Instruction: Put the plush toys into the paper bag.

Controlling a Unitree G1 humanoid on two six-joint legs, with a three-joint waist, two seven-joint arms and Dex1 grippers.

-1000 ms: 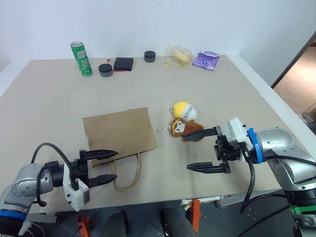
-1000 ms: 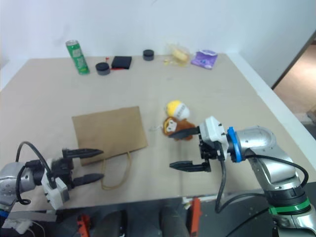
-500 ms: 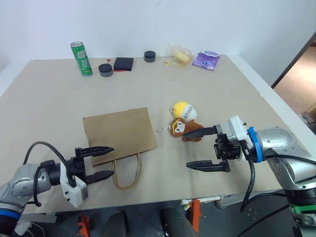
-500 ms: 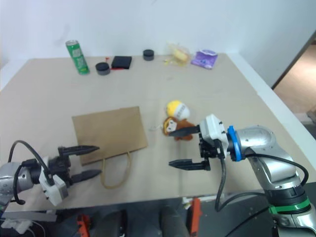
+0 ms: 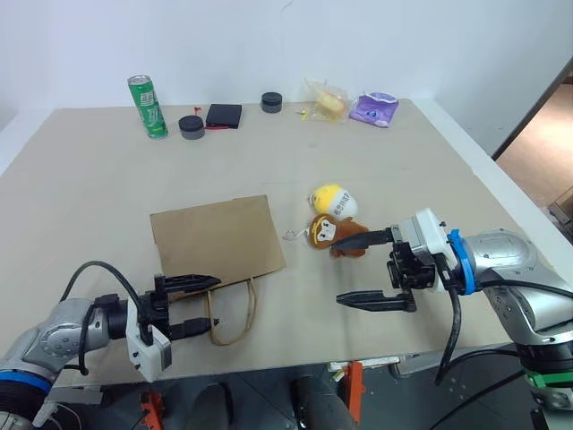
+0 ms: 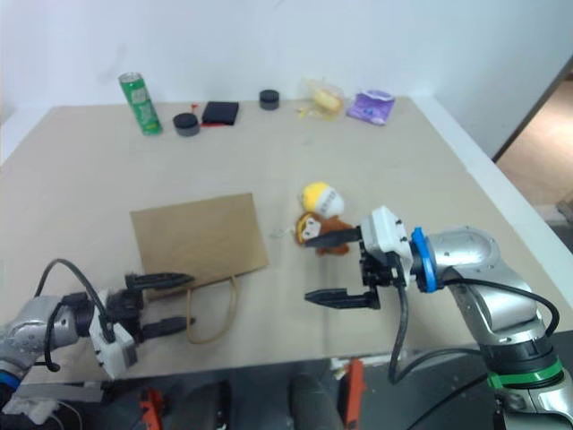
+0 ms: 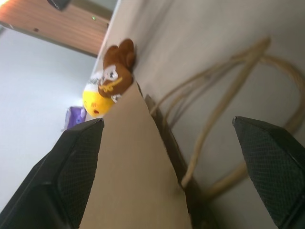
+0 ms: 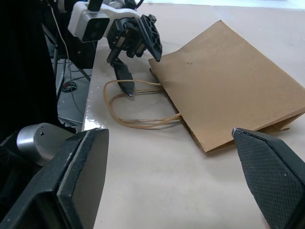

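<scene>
The paper bag has a dark gap (image 7: 170,144) along its near edge, so I expect the bag's opening (image 5: 236,281) to gape open when I raise its thin tan handle.
The paper bag (image 5: 215,237) lies flat on the table, its two loop handles (image 5: 235,313) trailing toward the near edge. Right of it the brown monkey (image 5: 333,233) lies against the yellow-and-white egg toy (image 5: 333,200). My left gripper (image 5: 208,303) is open at the bag's near left corner, one finger over the bag's edge and the other beside the handles. My right gripper (image 5: 340,270) is open and holds nothing, its upper finger just in front of the monkey. The left wrist view looks along the bag (image 7: 138,167) to both toys (image 7: 116,71).
Along the far edge stand a green can (image 5: 146,106), two dark round pucks (image 5: 191,126), a black wallet (image 5: 224,116), a clear packet with yellow contents (image 5: 327,100) and a purple packet (image 5: 373,109). The table's near edge runs just under both grippers.
My left gripper has moved right to the bag's mouth and handles, its jaws still fully open. The right arm has stayed still.
</scene>
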